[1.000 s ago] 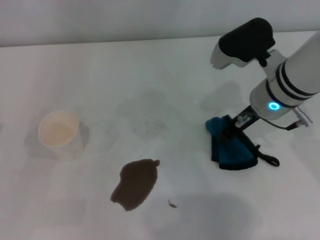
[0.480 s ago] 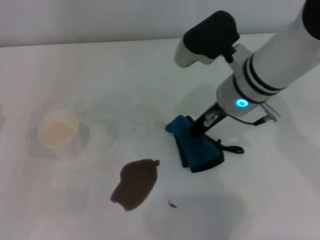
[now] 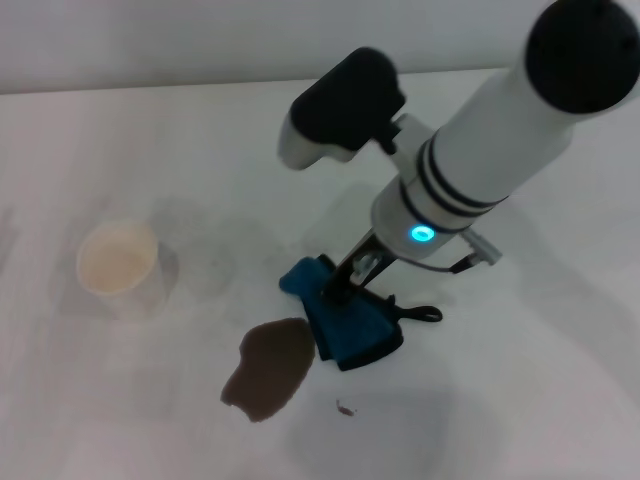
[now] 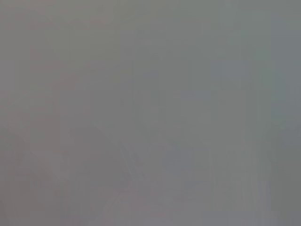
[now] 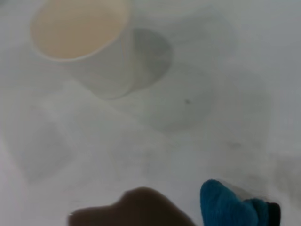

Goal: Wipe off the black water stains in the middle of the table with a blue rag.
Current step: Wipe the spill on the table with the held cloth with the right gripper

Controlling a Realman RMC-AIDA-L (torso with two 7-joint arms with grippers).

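The blue rag touches just the edge of the dark brown blotch (image 3: 312,344), so next my right gripper wipes the rag across the blotch's middle (image 3: 269,368) and pulls it back.
The water stains are a dark brown blotch (image 3: 268,368) and a tiny speck (image 3: 344,407) on the white table (image 3: 520,380), near its front middle. The blotch also shows in the right wrist view (image 5: 136,211). The blue rag (image 3: 345,325) lies bunched on the table with its left edge at the blotch's right edge and its black loop tag sticking out to the right. It also shows in the right wrist view (image 5: 228,207). My right gripper (image 3: 345,285) reaches down from the right and is shut on the rag's top. The left gripper is out of view.
A white paper cup (image 3: 118,262) stands at the left of the table, also seen in the right wrist view (image 5: 82,40). Faint grey smudges lie behind the blotch. The left wrist view shows only a flat grey blur.
My right arm has swept left and forward across the table with the rag in its grip, from the right side up to the blotch's right edge. The blotch and cup have not moved.
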